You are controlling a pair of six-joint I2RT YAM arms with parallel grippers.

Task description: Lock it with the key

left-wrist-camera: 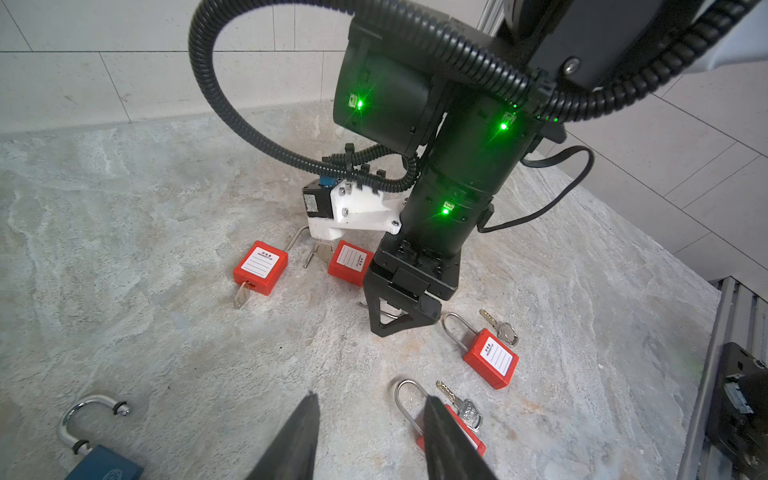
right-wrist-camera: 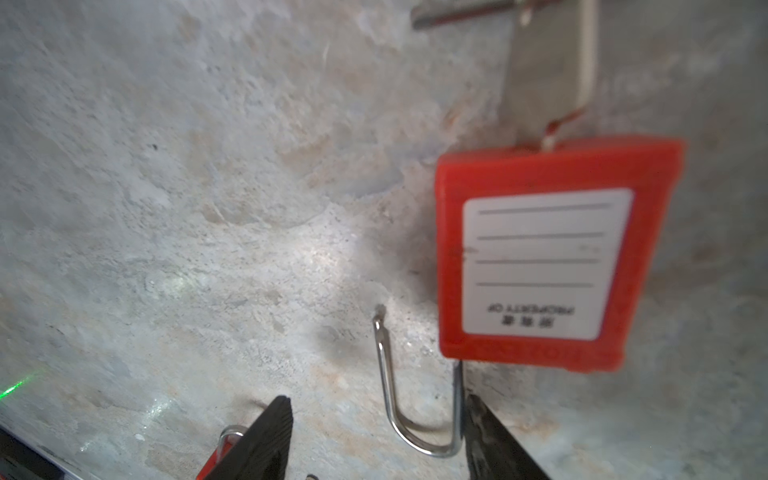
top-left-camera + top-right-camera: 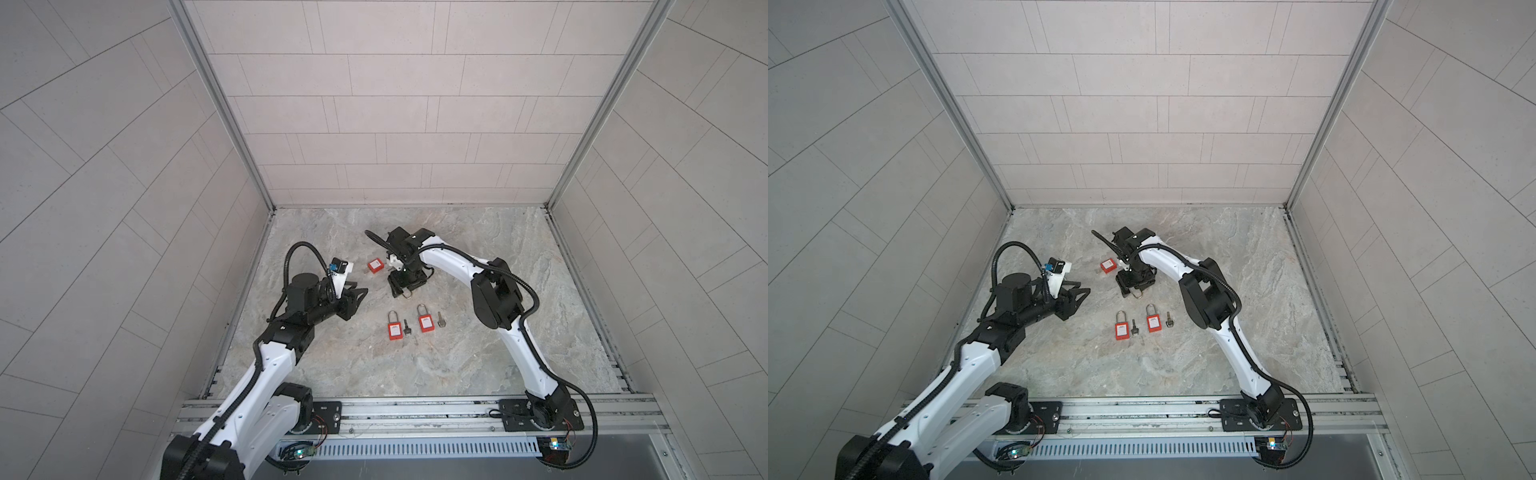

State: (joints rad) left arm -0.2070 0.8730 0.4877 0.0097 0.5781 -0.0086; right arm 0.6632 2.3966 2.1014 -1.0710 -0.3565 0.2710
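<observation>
My right gripper should turn the red padlock's open shackle (image 2: 424, 449) toward my left gripper before taking the padlock's body (image 2: 545, 264), because the shackle points toward the front padlocks.
Several red padlocks lie on the stone table. My right gripper (image 2: 378, 415) points down, open, over one red padlock (image 2: 548, 257). That padlock's open shackle (image 2: 415, 419) lies between the jaws, close to one finger (image 2: 494, 440). Its key (image 2: 544, 70) sticks out of the far end of the body. In both top views the right gripper (image 3: 405, 290) hides most of this padlock. My left gripper (image 1: 372, 415) hovers open and empty at the left (image 3: 356, 293). A second red padlock (image 1: 261, 268) also has a key (image 1: 241, 297) in it.
Two more red padlocks (image 3: 394, 329) (image 3: 424, 323) lie nearer the front, each with a loose key (image 3: 406, 326) (image 3: 440, 320) beside it. A blue padlock (image 1: 104, 465) with an open shackle lies near the left gripper. Tiled walls enclose the table on three sides.
</observation>
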